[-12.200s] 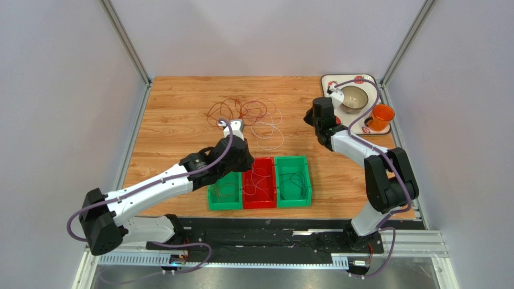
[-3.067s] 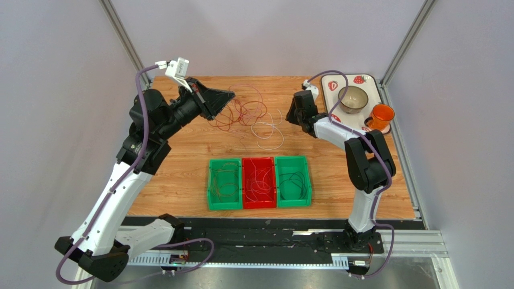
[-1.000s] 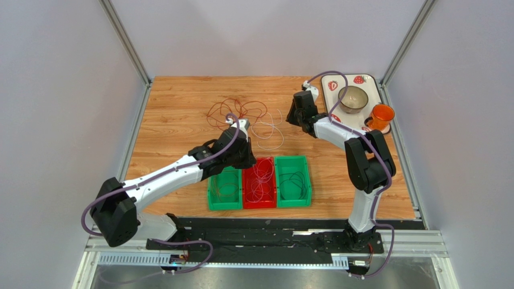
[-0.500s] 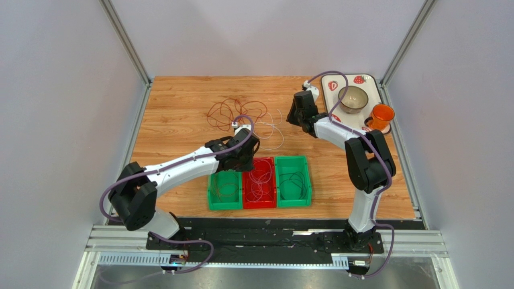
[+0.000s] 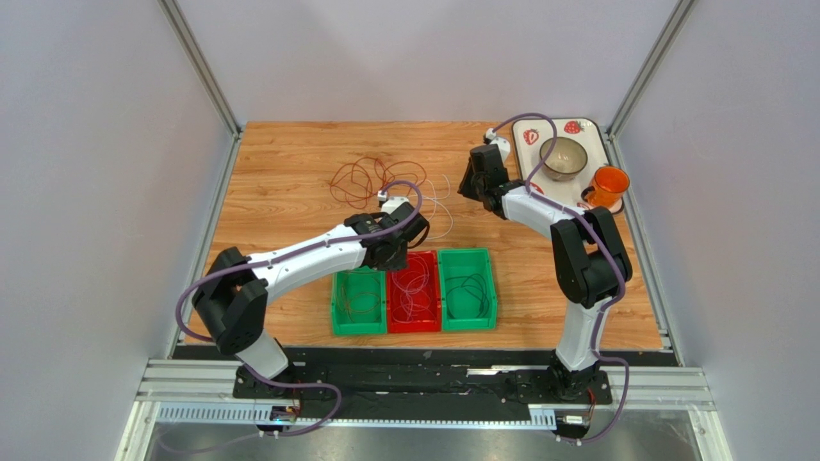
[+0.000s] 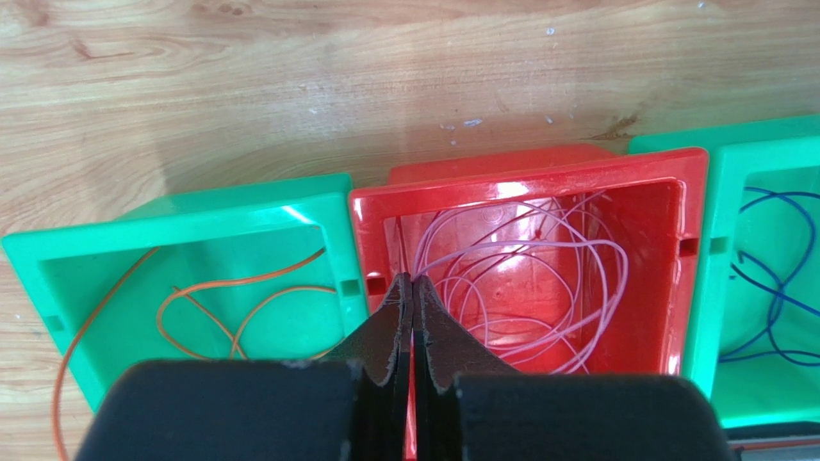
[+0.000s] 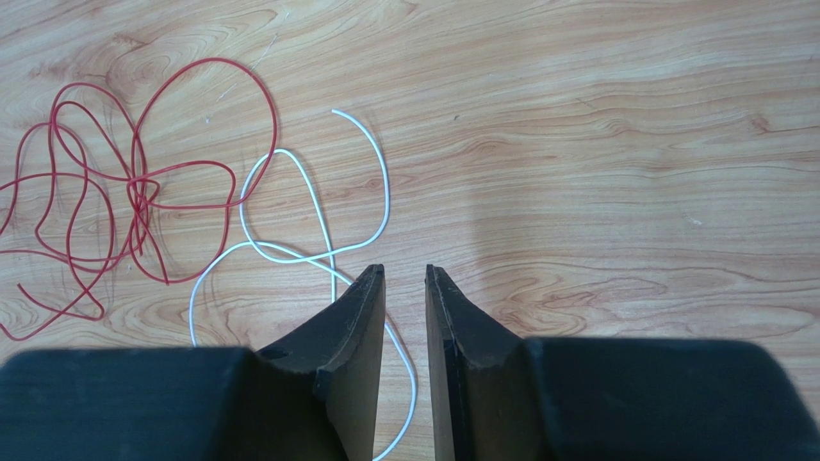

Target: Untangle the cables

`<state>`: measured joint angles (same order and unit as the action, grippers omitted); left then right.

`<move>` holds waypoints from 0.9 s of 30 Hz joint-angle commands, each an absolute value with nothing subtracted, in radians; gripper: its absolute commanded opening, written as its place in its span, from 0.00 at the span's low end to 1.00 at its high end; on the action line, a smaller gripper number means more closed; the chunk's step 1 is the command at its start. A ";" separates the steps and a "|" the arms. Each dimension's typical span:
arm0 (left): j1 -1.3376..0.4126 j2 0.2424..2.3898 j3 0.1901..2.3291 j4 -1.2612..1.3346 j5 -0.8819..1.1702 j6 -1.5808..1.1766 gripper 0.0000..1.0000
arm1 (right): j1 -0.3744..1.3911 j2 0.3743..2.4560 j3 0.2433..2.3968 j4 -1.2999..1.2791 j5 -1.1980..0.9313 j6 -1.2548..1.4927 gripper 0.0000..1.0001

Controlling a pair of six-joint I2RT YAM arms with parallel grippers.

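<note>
The pale cable is in my left gripper next to the red bin's side (image 6: pixel 371 252). Next, my left gripper opens and pushes the loops down in the red bin's middle (image 5: pixel 414 296) first.
A tangle of red cable (image 5: pixel 371 180) lies on the far middle of the table, with a white cable (image 5: pixel 430 206) beside it. My left gripper (image 5: pixel 397 257) hangs over the back left corner of the red bin (image 5: pixel 414 328). In the left wrist view it (image 6: pixel 411 279) is shut on a pale cable (image 6: pixel 539 288) whose loops lie in the red bin (image 6: pixel 529 168). My right gripper (image 5: pixel 474 184) hovers to the right of the pile. In the right wrist view it (image 7: pixel 404 274) is slightly open and empty above the white cable (image 7: pixel 289 254), with the red cable (image 7: pixel 135 182) to its left.
The left green bin (image 6: pixel 173 226) holds an orange cable (image 6: pixel 241 288). The right green bin (image 6: pixel 760 144) holds a dark blue cable (image 6: pixel 770 279). A tray (image 5: pixel 525 127) with a bowl (image 5: pixel 564 157) and an orange cup (image 5: pixel 608 185) stands at the back right.
My left arm has swung from the pile, where it lifted a cable high, down and right to the red bin; loops now lie in it. The right arm has moved down and left, toward the pile.
</note>
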<state>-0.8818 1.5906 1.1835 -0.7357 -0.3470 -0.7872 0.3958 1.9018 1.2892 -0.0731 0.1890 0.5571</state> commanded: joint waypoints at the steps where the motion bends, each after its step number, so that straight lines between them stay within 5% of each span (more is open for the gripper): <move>1: -0.897 1.647 1.227 -0.767 -0.345 -0.793 0.00 | 0.388 1.885 1.321 -0.084 0.192 0.571 0.25; 5: -0.900 1.654 1.229 -0.761 -0.341 -0.793 0.05 | 0.388 1.888 1.324 -0.087 0.190 0.572 0.25; 8: -0.902 1.622 1.218 -0.750 -0.341 -0.787 0.35 | 0.388 1.890 1.325 -0.087 0.189 0.574 0.25; 11: -0.904 1.576 1.206 -0.733 -0.342 -0.778 0.49 | 0.387 1.890 1.325 -0.089 0.189 0.574 0.25; 15: -0.905 1.549 1.221 -0.735 -0.339 -0.762 0.49 | 0.387 1.891 1.325 -0.090 0.186 0.575 0.25; 18: -0.907 1.546 1.242 -0.745 -0.327 -0.761 0.40 | 0.387 1.891 1.325 -0.089 0.186 0.575 0.25; 22: -0.908 1.539 1.253 -0.761 -0.301 -0.764 0.04 | 0.387 1.891 1.324 -0.090 0.184 0.578 0.25; 27: -0.913 1.566 1.236 -0.756 -0.273 -0.781 0.00 | 0.385 1.890 1.325 -0.094 0.184 0.580 0.25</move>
